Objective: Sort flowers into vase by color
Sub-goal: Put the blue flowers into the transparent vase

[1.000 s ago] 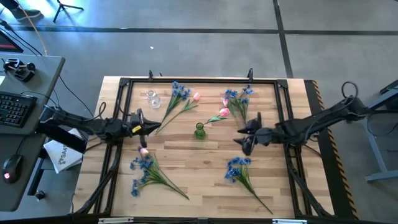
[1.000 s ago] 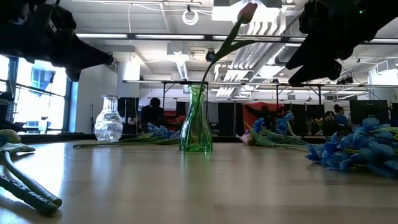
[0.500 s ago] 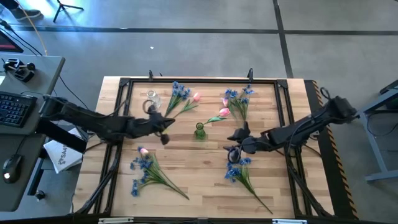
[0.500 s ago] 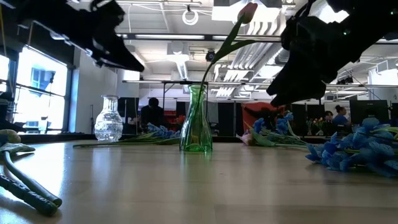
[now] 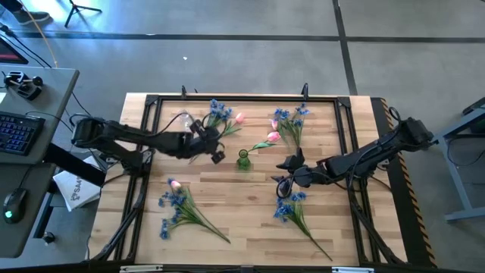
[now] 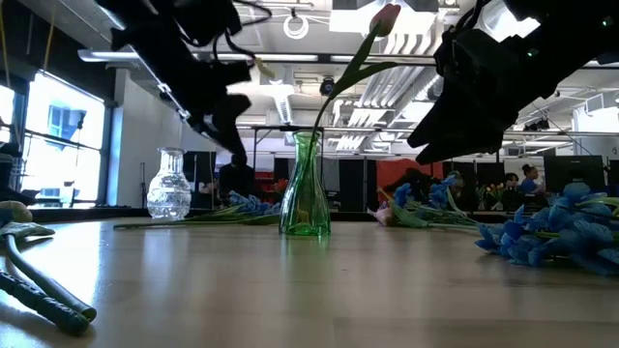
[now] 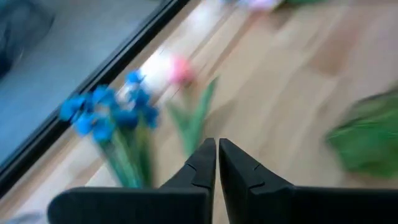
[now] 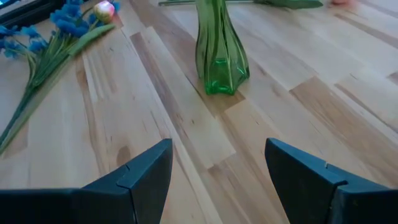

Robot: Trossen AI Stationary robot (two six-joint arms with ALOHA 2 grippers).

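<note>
The stems of the blue spray lie clear of the pink tulip (image 7: 191,118), so the robot's left gripper should keep heading toward those stems (image 7: 129,163), open its shut fingers until they are on either side of them, and then close.
A green glass vase (image 5: 243,158) (image 6: 306,188) stands upright mid-table with one pink tulip (image 6: 384,17) in it. A clear glass vase (image 5: 185,120) stands near the far left. Blue sprays and pink tulips lie flat in bunches: far left (image 5: 220,115), far right (image 5: 291,121), near left (image 5: 176,206), near right (image 5: 292,206). My left gripper (image 5: 217,155) (image 7: 217,158) hovers shut just left of the green vase, facing the far-left blue spray (image 7: 106,115) and tulip (image 7: 180,70). My right gripper (image 5: 283,175) (image 8: 217,180) is open, right of the green vase (image 8: 219,50).
A black frame (image 5: 242,98) runs round the table's edges. Two loose pink tulips (image 5: 271,138) lie just beyond the green vase. Bare wood shows in the middle near strip between the two near bunches. People stand in the room behind the table.
My left gripper has swung from the table's left side toward the right and slightly far, ending beside the green vase. My right gripper has moved left and a little toward the near edge, then held still. The flowers and vases have not moved.
</note>
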